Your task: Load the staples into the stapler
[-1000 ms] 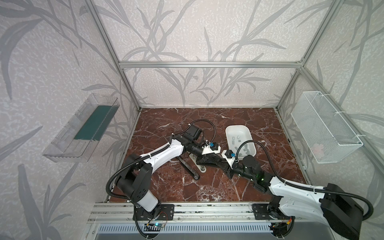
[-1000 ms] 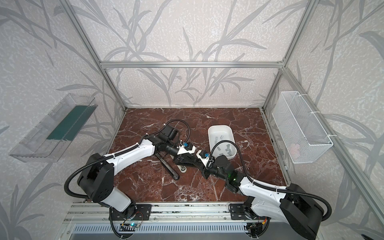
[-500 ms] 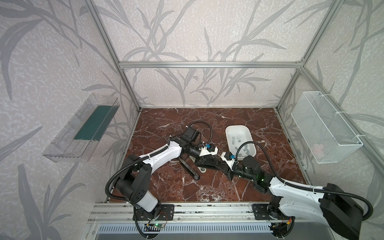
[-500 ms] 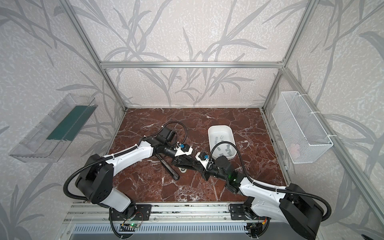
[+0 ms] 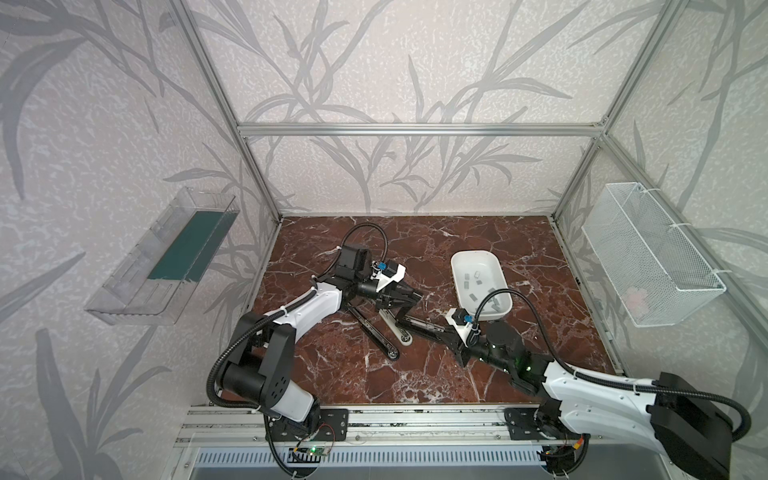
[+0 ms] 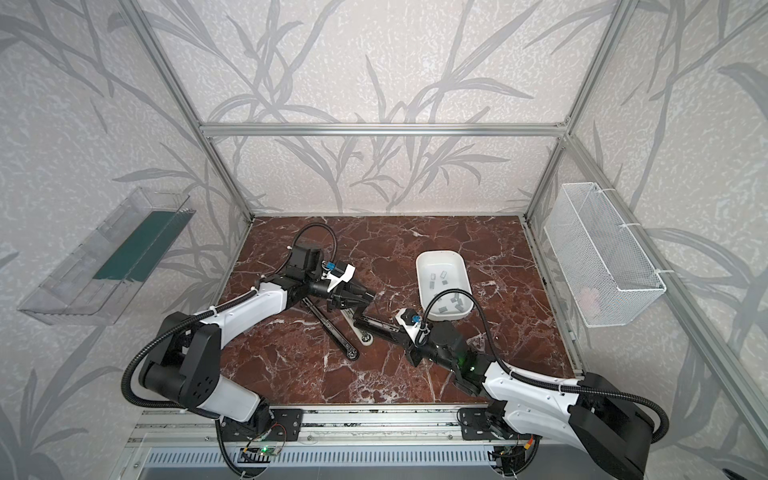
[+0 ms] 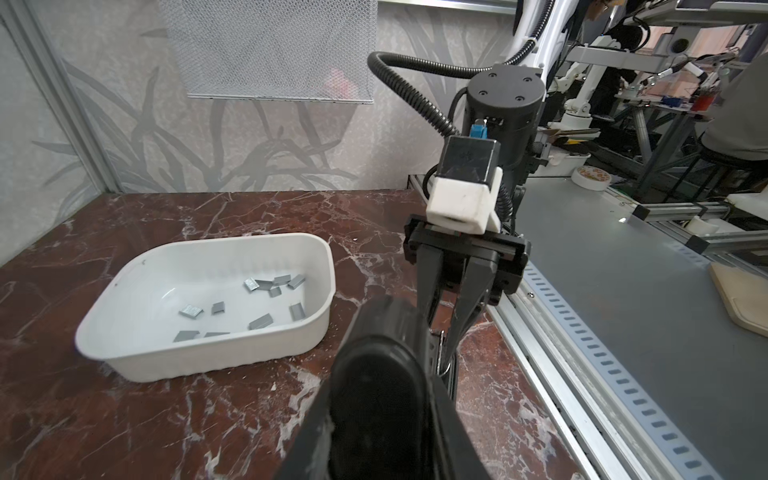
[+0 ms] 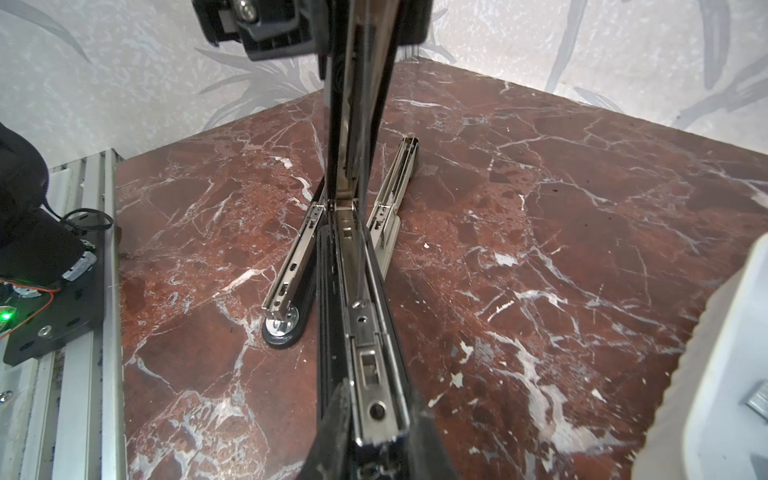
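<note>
My right gripper should swing the held stapler, since it points across the pale base, over the marble by the tray before my left gripper opens it flat.
A black stapler is held open between my two arms in the middle of the table. My left gripper is shut on its raised black lid. My right gripper is shut on the end of its metal magazine, whose channel faces up. The staples lie loose in a white tray just behind the right gripper.
Two more long stapler pieces lie on the marble under the left gripper, one black, one on a pale base. A wire basket hangs on the right wall. On the left wall is a clear shelf.
The left arm has drawn a little to the left with the lid, and the right gripper has stayed nearly in place with the magazine. Both grips are unchanged.
</note>
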Action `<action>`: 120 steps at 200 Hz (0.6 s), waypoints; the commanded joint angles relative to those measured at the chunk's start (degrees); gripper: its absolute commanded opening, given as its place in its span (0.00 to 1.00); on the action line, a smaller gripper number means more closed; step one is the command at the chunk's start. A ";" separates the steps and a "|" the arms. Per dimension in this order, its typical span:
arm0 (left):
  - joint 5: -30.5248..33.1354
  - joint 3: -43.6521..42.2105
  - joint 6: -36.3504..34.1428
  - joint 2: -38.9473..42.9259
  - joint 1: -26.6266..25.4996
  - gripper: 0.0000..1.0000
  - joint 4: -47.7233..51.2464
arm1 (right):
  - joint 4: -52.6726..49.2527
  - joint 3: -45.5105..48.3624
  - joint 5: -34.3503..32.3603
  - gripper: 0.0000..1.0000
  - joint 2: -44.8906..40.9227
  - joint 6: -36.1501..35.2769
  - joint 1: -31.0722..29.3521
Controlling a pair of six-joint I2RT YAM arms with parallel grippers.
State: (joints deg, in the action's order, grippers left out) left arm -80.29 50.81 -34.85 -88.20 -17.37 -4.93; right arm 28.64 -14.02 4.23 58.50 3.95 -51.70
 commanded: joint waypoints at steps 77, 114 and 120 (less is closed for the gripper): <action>23.94 -5.10 11.33 -0.74 5.86 0.16 -30.94 | -6.03 -0.28 -1.42 0.00 -0.02 -1.07 -6.57; 27.04 -4.50 14.76 -2.09 5.69 0.33 -32.28 | -4.93 -1.68 -1.67 0.00 2.67 -0.82 -9.25; 27.32 -4.59 15.47 -2.43 5.67 0.34 -33.01 | -4.82 -2.07 -1.82 0.00 3.35 -0.72 -9.30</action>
State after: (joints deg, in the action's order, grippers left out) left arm -64.29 44.73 -21.69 -89.84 -13.23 -28.21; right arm 24.86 -14.02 -3.73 60.01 4.45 -58.33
